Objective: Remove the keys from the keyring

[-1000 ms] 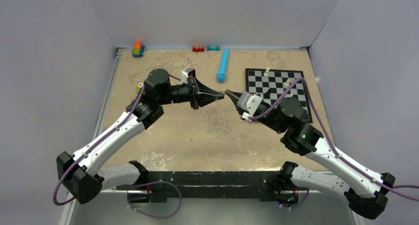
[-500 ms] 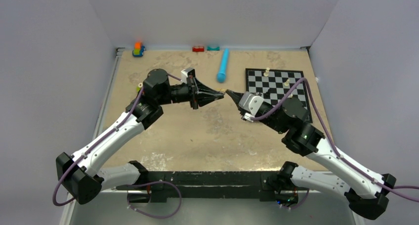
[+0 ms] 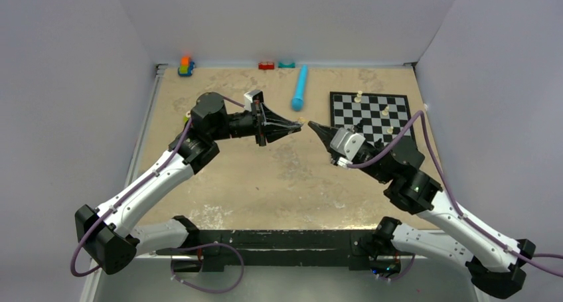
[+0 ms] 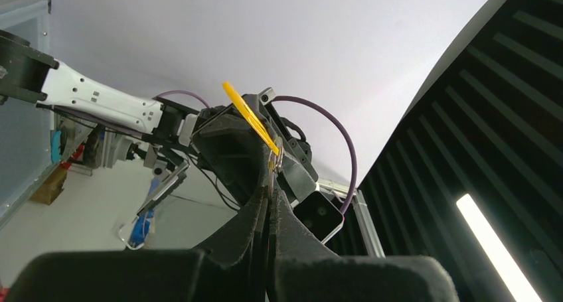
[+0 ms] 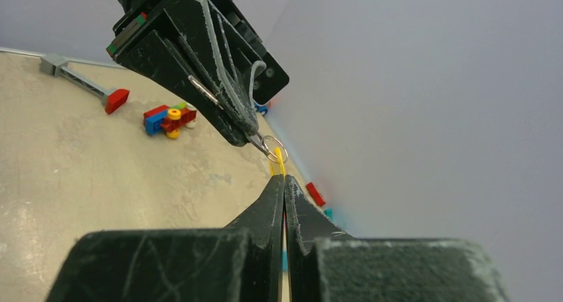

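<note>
Next, I open my right gripper and move in around the yellow tag, because my closed fingers stop short of the yellow tag on the keyring.
Both grippers face each other tip to tip in the air above the table's middle. My left gripper is shut on a small silver keyring, which also shows in the left wrist view. My right gripper is shut just short of a flat yellow tag that hangs on that ring. The tag shows as a yellow strip in the left wrist view. The left gripper's tip and the right gripper's tip are a little apart.
A chessboard with small white pieces lies at the right. A blue cylinder lies behind the grippers. Small toy bricks sit along the back wall. A brick toy lies on the table at the left, partly hidden by the left arm.
My right arm has shifted to the right and its gripper tip has drawn slightly right, away from the left gripper. The left arm has barely moved.
</note>
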You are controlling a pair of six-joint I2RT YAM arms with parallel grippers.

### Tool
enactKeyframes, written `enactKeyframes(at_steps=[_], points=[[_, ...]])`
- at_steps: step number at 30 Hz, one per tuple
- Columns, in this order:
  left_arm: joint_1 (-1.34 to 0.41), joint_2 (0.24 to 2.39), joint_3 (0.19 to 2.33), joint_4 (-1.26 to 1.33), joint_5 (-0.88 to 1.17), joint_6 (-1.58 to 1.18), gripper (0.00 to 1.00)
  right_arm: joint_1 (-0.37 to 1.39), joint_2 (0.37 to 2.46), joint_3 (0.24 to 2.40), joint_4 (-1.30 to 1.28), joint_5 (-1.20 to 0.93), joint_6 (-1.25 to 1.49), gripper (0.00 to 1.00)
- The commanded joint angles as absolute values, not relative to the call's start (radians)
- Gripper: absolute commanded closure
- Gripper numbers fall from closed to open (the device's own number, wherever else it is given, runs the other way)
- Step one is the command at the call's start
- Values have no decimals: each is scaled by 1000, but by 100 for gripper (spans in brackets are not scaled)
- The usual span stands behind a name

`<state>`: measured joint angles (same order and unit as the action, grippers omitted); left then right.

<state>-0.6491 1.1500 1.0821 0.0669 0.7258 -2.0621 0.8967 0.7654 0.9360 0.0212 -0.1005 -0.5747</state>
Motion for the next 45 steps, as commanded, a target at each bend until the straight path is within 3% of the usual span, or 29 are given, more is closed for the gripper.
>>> enactKeyframes(at_steps=[1,3,6,9,11,29,45], points=[[-645,1125,1103,131,745,-2081,100,900,760,919,70,-106,-561,100],[-646,1125,1103,131,746,-2080,100,900,773,926,64,-79,-558,100],[-647,1124,1103,130,749,-2080,100,900,794,953,38,-52,-555,55],[-647,1124,1104,132,747,-2080,100,900,786,956,48,-51,-548,42],[-646,1126,1103,132,745,-2080,100,900,783,959,54,-61,-548,39],[-647,1130,1103,131,735,-2077,100,899,825,1037,34,-105,-568,56],[-647,1129,1105,136,736,-2082,100,902,850,1043,37,-121,-571,82]])
